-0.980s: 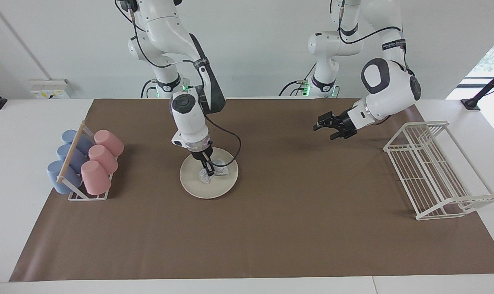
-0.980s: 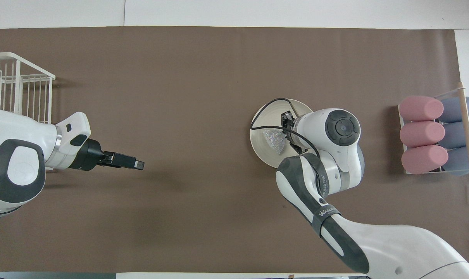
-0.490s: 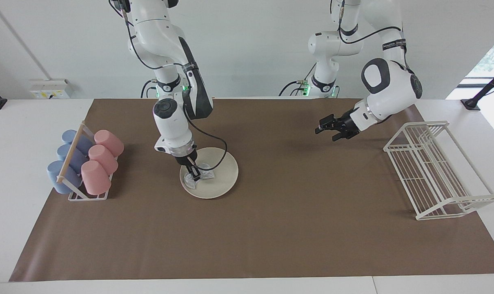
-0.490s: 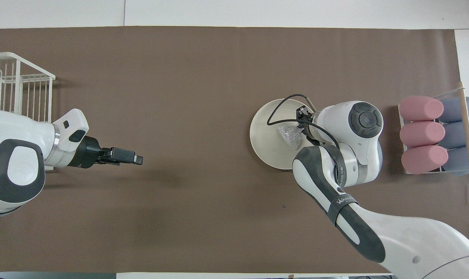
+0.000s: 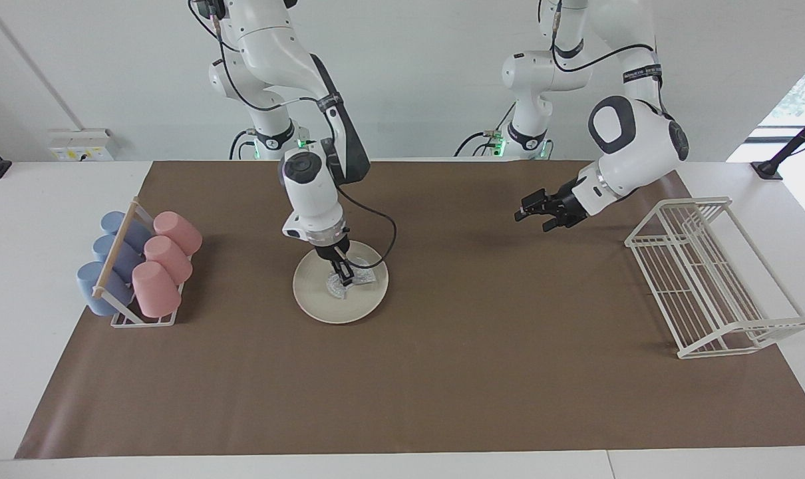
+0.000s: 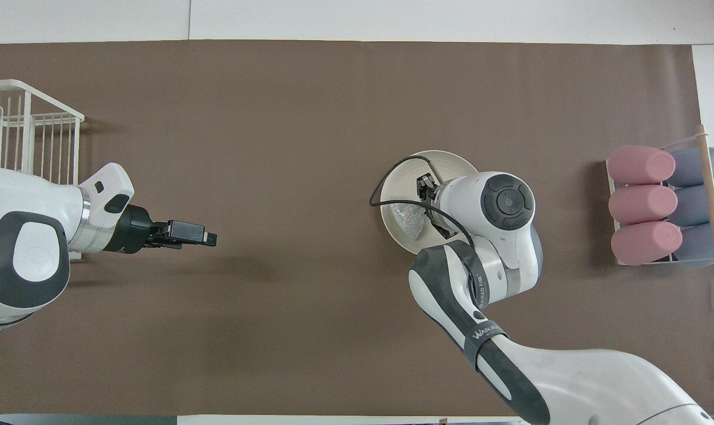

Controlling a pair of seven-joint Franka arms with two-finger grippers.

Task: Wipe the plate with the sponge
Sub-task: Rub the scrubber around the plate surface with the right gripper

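Note:
My left gripper will find that the sponge (image 6: pixel 410 217) stays flared instead of drooping as I carry it, since the crinkled edge (image 6: pixel 405 225) fans out from my right gripper.
The cream plate (image 5: pixel 322 303) (image 6: pixel 401 177) lies on the brown mat toward the right arm's end of the table. On it rests the silvery sponge (image 5: pixel 357 279) (image 6: pixel 410 213), crumpled on the half of the plate nearer the left arm's end. My right gripper (image 5: pixel 343 275) points down onto the plate, shut on the sponge and pressing it to the plate. In the overhead view its wrist covers much of the plate. My left gripper (image 5: pixel 530 213) (image 6: pixel 209 238) waits open and empty above bare mat beside the wire rack.
A holder with pink and blue cups (image 5: pixel 140 266) (image 6: pixel 664 203) stands at the right arm's end. A white wire rack (image 5: pixel 675 221) (image 6: pixel 38 120) stands at the left arm's end. Brown mat (image 5: pixel 442 372) covers the table.
My right gripper dragged the sponge across the plate toward the cup holder, then back toward the left arm's end. The left gripper drifted slightly toward the wire rack.

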